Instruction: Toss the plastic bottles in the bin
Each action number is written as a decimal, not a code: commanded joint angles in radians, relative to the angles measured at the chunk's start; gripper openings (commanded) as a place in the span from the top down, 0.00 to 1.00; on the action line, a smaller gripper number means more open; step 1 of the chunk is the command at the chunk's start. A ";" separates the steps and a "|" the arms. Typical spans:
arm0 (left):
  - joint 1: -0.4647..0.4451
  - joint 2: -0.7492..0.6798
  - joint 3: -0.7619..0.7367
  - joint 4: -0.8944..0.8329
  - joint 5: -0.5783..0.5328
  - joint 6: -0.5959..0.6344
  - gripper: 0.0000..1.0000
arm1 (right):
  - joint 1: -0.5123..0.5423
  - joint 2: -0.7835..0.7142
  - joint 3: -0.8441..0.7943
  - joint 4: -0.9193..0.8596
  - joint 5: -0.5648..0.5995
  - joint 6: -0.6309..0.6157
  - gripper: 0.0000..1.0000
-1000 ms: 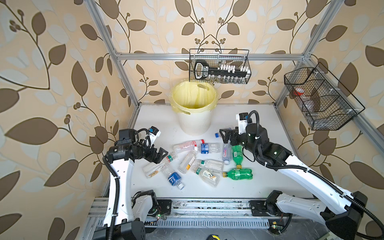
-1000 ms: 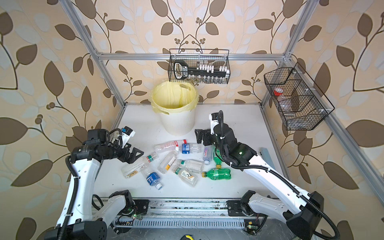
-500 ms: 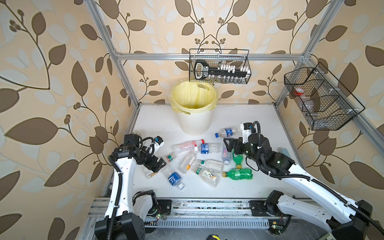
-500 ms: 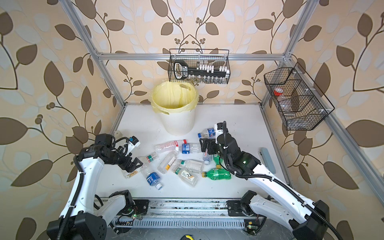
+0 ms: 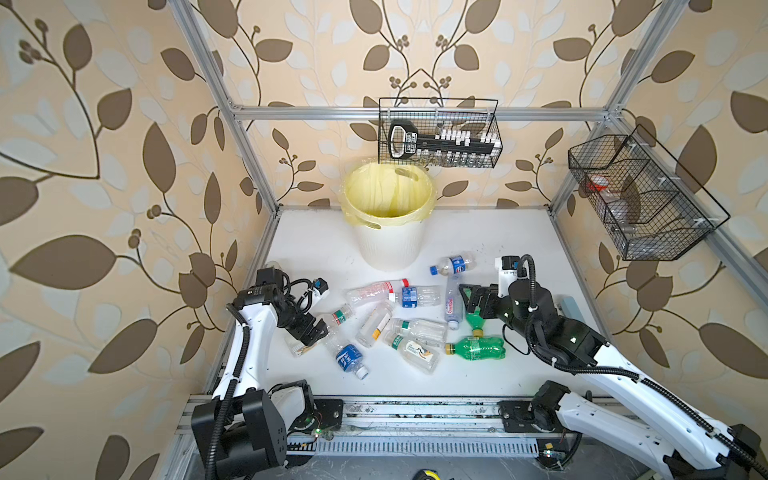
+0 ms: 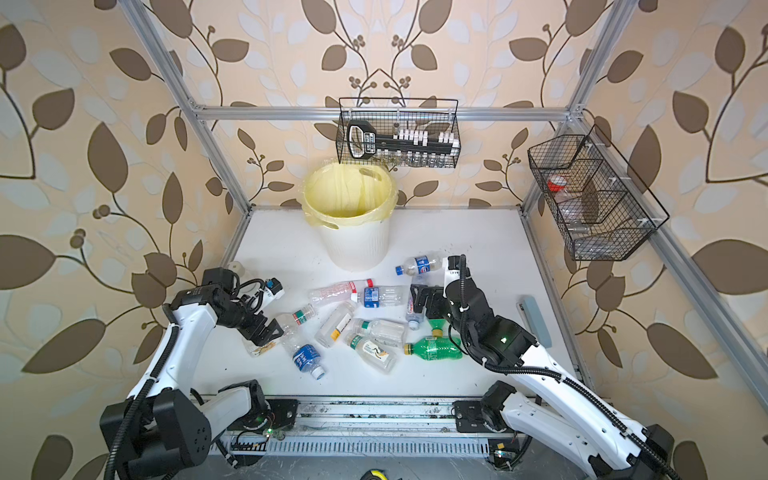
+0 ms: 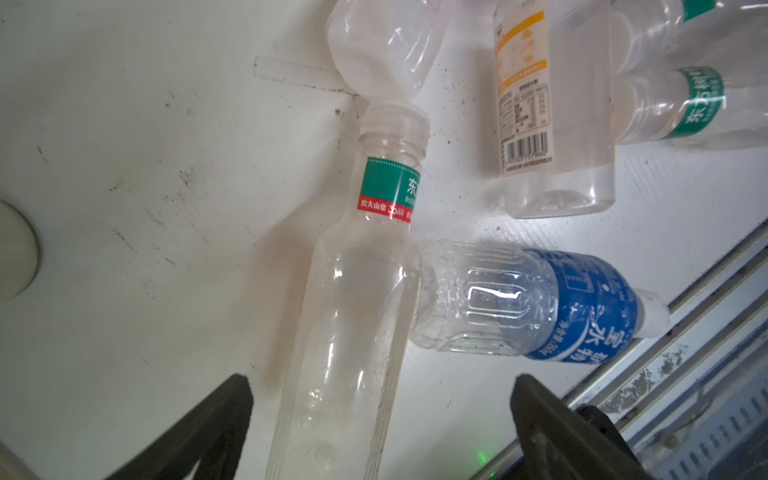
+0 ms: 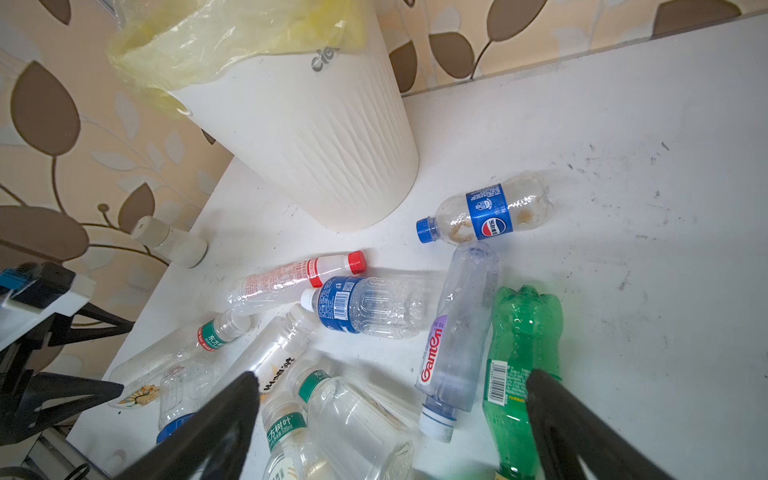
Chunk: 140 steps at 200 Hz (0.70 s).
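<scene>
The blue-label bottle is touching just the clear bottle's upper body (image 7: 412, 292), so my left gripper goes on lowering astride its free lower body (image 7: 337, 400) until the fingers are on both sides of it.
Several plastic bottles lie in a loose pile on the white table in both top views. The cream bin (image 5: 390, 241) (image 6: 357, 245) (image 8: 307, 137) with its yellow bag stands behind them. My left gripper (image 5: 309, 330) (image 6: 266, 332) (image 7: 382, 386) is open, low over a clear bottle with a green and red label (image 7: 365, 291), whose body lies between the fingers. My right gripper (image 5: 473, 299) (image 6: 419, 299) (image 8: 392, 380) is open above a clear Ganten bottle (image 8: 457, 340) and a green bottle (image 8: 523, 345). Neither holds anything.
Two black wire baskets hang on the frame, at the back (image 5: 438, 133) and on the right (image 5: 640, 195). A squat white jar (image 8: 174, 245) stands by the left wall. A grey-blue block (image 5: 567, 307) lies at the table's right edge, and a metal rail (image 5: 415, 409) runs along the front.
The left gripper has come down onto the left end of the pile. The right gripper has drawn back towards the front and lower, uncovering the blue-capped bottle near the bin. Both stayed open.
</scene>
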 commanded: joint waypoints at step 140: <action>0.010 0.049 -0.148 0.174 -0.122 0.151 0.01 | 0.005 -0.031 -0.043 -0.031 0.051 0.014 0.00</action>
